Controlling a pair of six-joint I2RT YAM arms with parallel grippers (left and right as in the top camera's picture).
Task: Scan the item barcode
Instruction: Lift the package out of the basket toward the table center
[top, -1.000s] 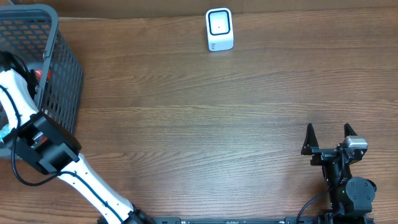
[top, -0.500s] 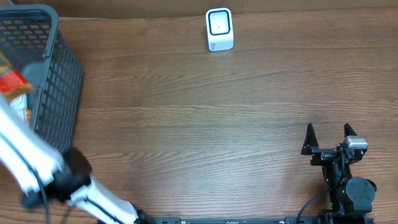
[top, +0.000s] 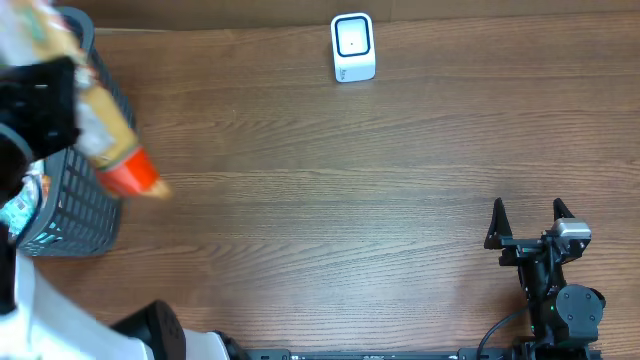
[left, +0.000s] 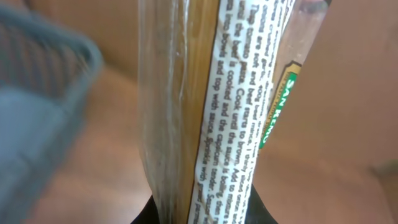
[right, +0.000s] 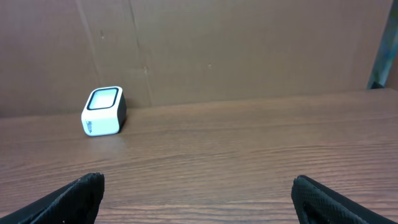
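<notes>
The packet (top: 122, 160) is hanging clear of the basket, and the wood before the scanner (top: 340, 210) is open. My left gripper should keep going there and let go of the packet so that it lies flat.
The item, a long clear packet (top: 108, 140) with an orange-red end, hangs blurred in the overhead view just right of the basket. My left gripper (top: 62, 105) is shut on it. In the left wrist view the packet (left: 211, 106) runs up from the left gripper (left: 202, 214), showing a white strip of printed text and a green label; no barcode shows. The white scanner (top: 352, 47) stands at the back middle of the table, its window facing up and forward, and shows as the scanner (right: 104, 111) in the right wrist view. My right gripper (top: 530, 222) rests open at the front right.
A dark mesh basket (top: 95, 190) stands at the left edge with other packets inside; it appears blurred as the basket (left: 37, 93) in the left wrist view. A brown cardboard wall (right: 249, 50) closes off the back of the wooden table (top: 330, 200).
The left arm has swung up and out of the basket, carrying the packet over its right rim. The right arm has not moved.
</notes>
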